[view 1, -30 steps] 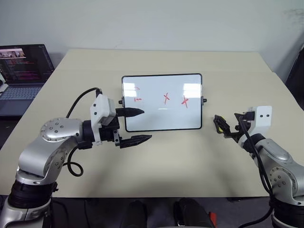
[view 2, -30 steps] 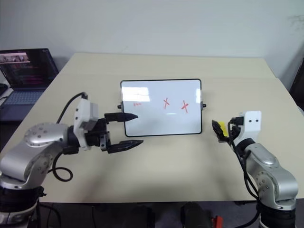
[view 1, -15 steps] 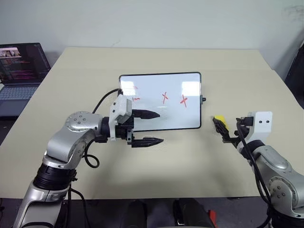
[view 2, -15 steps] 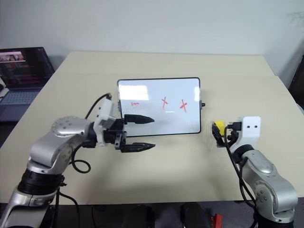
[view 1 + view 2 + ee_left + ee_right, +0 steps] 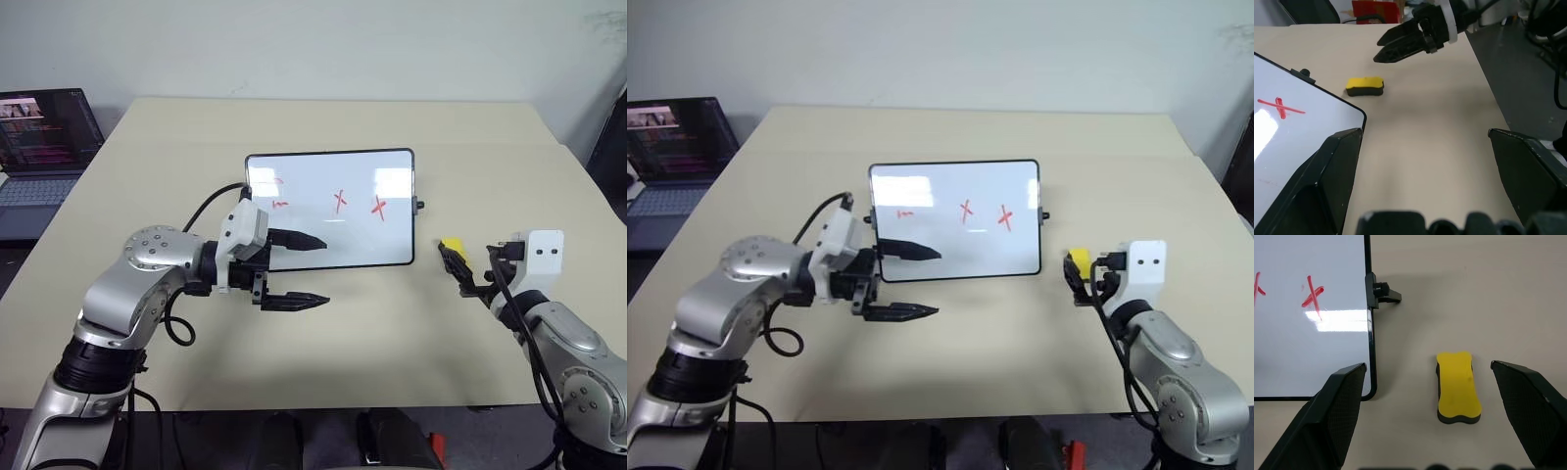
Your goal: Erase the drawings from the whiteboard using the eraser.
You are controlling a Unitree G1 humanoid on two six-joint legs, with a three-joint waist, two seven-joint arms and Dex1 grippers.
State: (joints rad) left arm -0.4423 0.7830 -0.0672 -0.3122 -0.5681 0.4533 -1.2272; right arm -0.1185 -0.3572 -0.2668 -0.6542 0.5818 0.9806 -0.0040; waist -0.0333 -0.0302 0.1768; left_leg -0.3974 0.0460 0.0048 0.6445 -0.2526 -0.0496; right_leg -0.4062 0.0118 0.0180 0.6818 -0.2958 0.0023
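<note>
I should keep lowering my right gripper until its fingers can close on the yellow eraser's long sides [image 5: 1439, 389], because the eraser lies lengthwise [image 5: 454, 247] between them, clear of the whiteboard.
The whiteboard [image 5: 330, 235] lies flat at the middle of the table, with the red drawings on it: two X marks [image 5: 340, 202] [image 5: 379, 207] and short squiggles [image 5: 280, 204] near its left side. The yellow eraser [image 5: 453, 244] rests on the table just right of the board's near right corner. My right gripper [image 5: 458, 271] hovers open close in front of it, to the right; in the right wrist view the eraser [image 5: 1458, 392] lies untouched between the spread fingers. Over the board's near left corner my left gripper [image 5: 324, 271] is open and empty, pointing right toward the eraser [image 5: 1365, 86].
An open laptop [image 5: 39, 127] stands at the far left, off the beige table [image 5: 333, 352]. The table stretches well beyond the board at the back. The right table edge runs close behind my right arm, with a red object [image 5: 1376, 10] on the floor past it.
My left gripper has swung to the right along the board's near left edge and sunk slightly. The right gripper has drawn back slightly toward the near edge, while the eraser and board have kept still; the view shifted a little.
</note>
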